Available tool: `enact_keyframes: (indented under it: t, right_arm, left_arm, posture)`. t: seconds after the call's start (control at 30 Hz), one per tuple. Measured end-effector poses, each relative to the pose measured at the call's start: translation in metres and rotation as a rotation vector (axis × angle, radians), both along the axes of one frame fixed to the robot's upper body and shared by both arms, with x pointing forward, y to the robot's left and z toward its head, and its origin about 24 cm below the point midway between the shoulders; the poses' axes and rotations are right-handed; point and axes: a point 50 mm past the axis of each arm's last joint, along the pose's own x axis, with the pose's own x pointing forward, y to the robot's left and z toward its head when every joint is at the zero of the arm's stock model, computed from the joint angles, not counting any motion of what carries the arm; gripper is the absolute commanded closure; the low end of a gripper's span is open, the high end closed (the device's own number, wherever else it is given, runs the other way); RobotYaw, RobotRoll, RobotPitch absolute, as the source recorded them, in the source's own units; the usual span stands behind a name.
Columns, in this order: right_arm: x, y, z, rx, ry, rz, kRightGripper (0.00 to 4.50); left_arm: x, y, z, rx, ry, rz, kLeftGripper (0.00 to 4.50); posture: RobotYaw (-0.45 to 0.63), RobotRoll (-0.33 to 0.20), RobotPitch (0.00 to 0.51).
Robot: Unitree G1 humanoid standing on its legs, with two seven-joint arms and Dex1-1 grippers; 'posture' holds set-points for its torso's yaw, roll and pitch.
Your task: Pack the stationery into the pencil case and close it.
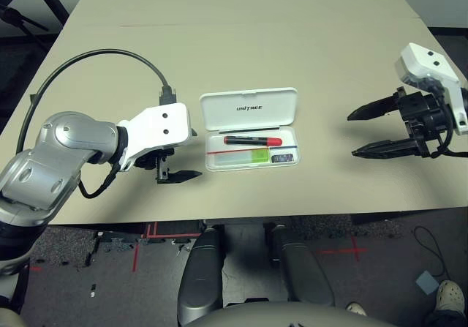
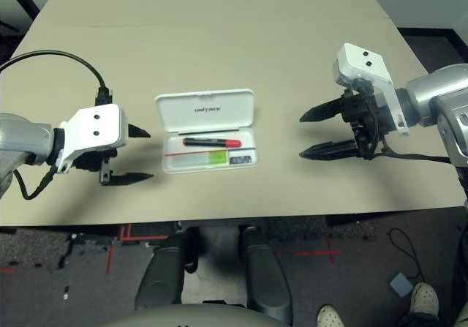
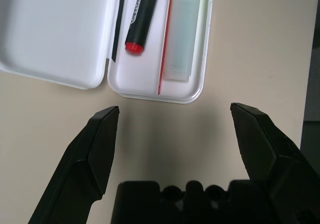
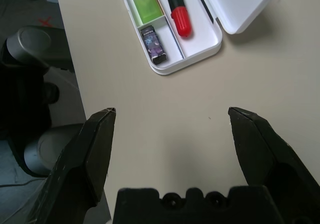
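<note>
The lid leaning back [image 1: 248, 110] is beyond the tray and my left gripper is beside the tray, so next I close that gripper and push the lid's far edge [image 1: 208, 95] from behind.
The white pencil case [image 1: 249, 110] lies open in the middle of the table, lid folded back with "UNITREE" print facing up. In its tray lie the stationery: a black marker with red cap [image 1: 252, 141], a pale highlighter with green cap [image 1: 241, 157] and a tiny grey-purple block [image 1: 280, 157]. My left gripper [image 1: 186, 162] stands open just left of the case, nothing between its fingers. My right gripper [image 1: 360, 132] hovers open well to the right of the case, empty too. The left wrist view shows the tray's near end [image 3: 155, 91]; the right wrist view shows the block [image 4: 153, 44].
The tan table [image 1: 241, 42] stretches far behind the case. Its front edge runs close below the case and both grippers. A black cable [image 1: 95, 56] loops over the table from my left wrist. A person's shoe [image 1: 450, 295] is on the floor at the lower right.
</note>
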Motion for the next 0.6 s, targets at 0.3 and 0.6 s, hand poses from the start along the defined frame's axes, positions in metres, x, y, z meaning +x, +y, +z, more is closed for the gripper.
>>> enact_keyframes:
  t: [0.3,0.6]
  right_arm:
    - [0.002,0.003,-0.003,0.02,-0.016,-0.014,0.0]
    - [0.005,0.007,-0.002,0.03,-0.035,-0.006,0.0]
  left_arm:
    - [0.033,0.043,-0.012,-0.191,-0.029,0.213,2.83]
    - [0.076,0.074,-0.016,-0.375,-0.093,0.27,4.47]
  posture:
    - [0.07,0.0,0.229]
    - [0.06,0.0,0.227]
